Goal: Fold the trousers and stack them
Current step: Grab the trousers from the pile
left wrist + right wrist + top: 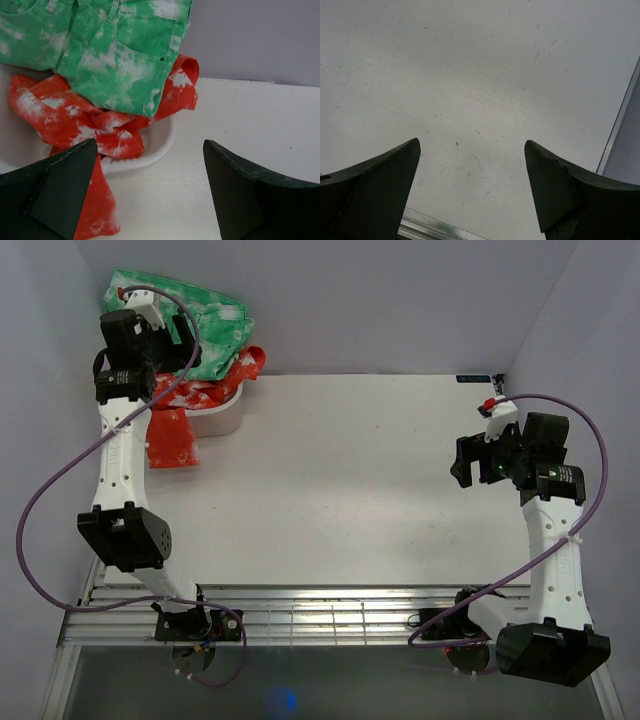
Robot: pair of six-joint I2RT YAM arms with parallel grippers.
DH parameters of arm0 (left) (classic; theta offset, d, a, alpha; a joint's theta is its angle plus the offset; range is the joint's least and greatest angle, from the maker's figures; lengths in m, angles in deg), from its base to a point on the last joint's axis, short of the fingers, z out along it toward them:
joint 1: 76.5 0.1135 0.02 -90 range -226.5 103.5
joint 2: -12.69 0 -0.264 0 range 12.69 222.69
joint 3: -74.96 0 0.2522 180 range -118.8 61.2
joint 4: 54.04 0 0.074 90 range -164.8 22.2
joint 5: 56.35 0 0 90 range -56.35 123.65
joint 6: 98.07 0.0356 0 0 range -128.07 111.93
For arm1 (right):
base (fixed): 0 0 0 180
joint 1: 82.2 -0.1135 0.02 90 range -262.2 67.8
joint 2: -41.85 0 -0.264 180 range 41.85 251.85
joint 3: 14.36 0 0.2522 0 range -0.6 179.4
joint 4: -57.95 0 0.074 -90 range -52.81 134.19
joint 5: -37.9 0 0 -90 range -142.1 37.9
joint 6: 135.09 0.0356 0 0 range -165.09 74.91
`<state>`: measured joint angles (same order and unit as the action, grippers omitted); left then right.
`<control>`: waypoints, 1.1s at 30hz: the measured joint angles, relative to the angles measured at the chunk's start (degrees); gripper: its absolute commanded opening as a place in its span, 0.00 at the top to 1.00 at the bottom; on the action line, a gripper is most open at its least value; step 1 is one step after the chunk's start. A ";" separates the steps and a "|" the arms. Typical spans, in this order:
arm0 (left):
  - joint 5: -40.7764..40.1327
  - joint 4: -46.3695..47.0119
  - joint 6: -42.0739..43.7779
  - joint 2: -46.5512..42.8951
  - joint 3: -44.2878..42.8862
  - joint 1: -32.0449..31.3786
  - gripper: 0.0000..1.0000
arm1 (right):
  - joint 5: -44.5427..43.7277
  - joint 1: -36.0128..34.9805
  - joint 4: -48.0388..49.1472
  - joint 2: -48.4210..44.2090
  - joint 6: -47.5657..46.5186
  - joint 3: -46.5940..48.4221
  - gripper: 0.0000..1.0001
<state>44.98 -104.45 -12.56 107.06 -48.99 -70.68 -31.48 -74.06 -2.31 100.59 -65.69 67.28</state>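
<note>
My left gripper should keep going to the seam (174, 46) next to the pocket and close there, because the green trousers' side edge (242, 340) is lying free above the red trousers.
The green trousers (215, 335) with white blotches lie crumpled on top of a heap at the table's far left corner. In the left wrist view the green trousers (120, 55) show a pocket and waistband, resting on red tie-dye trousers (65, 120). My left gripper (185, 335) hovers over the heap, open and empty; in its wrist view the left gripper (150, 165) is above the table just beside the basin. My right gripper (462, 462) is open and empty above the table's right side; the right gripper (472, 165) sees only bare tabletop.
A white basin (155, 145) holds the heap; the red trousers (175, 430) spill over its rim onto the table. Grey walls close in the back and sides. A metal rail (300, 615) runs along the near edge between the arm bases.
</note>
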 measured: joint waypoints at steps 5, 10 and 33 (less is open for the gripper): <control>-0.20 10.69 -3.15 8.46 -2.14 0.00 0.02 | -0.83 0.00 0.04 2.25 -0.28 0.31 0.10; -0.09 20.06 -5.95 18.36 -3.63 -0.04 0.02 | -1.42 0.00 0.04 5.14 -0.61 1.29 0.10; -21.92 44.98 3.56 52.19 -25.64 -12.33 0.07 | -6.43 0.00 0.35 8.92 -2.34 1.84 0.10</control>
<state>23.06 -59.46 -8.99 159.26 -74.63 -83.00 -37.91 -74.06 -1.96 109.51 -68.02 69.11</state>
